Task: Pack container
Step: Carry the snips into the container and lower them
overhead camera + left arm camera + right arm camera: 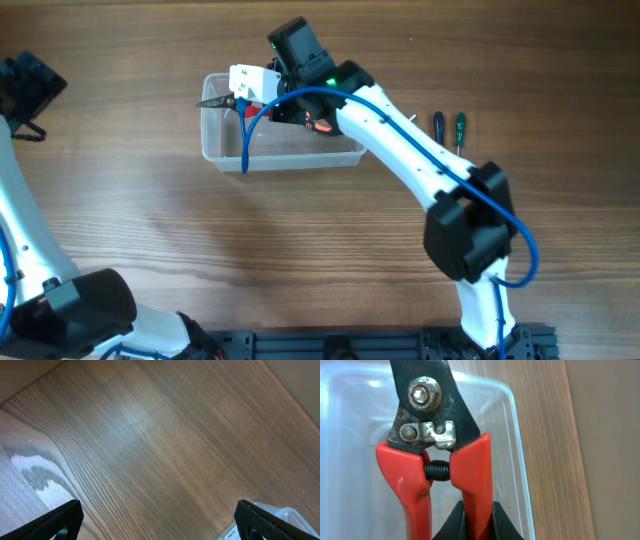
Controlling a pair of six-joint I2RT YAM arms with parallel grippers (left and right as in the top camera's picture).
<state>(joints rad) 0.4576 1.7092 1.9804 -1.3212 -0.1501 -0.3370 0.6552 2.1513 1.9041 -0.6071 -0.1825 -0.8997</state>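
Note:
My right gripper should keep lowering the red-handled snips [439,455] until they are about at the container's rim and then drop them in, because they run along the container's length with their handles over its inside [228,132].
The clear plastic container [290,160] sits at the table's back middle. My right gripper [243,97] is over its left end, shut on one red handle of a pair of red-handled snips [212,101]. In the right wrist view the fingers [476,510] pinch the right handle of the snips [432,420], which hang over the container's inside, near its rim [517,435]. My left gripper [30,90] is at the far left, open and empty; the left wrist view shows its fingers [160,520] spread over bare wood, with a container corner [285,515] at lower right.
Two screwdrivers, one black-handled [438,125] and one green-handled [460,127], lie right of the container. A red-orange object [321,127] shows inside the container under the right arm. A blue cable [247,140] loops from the right arm across the container.

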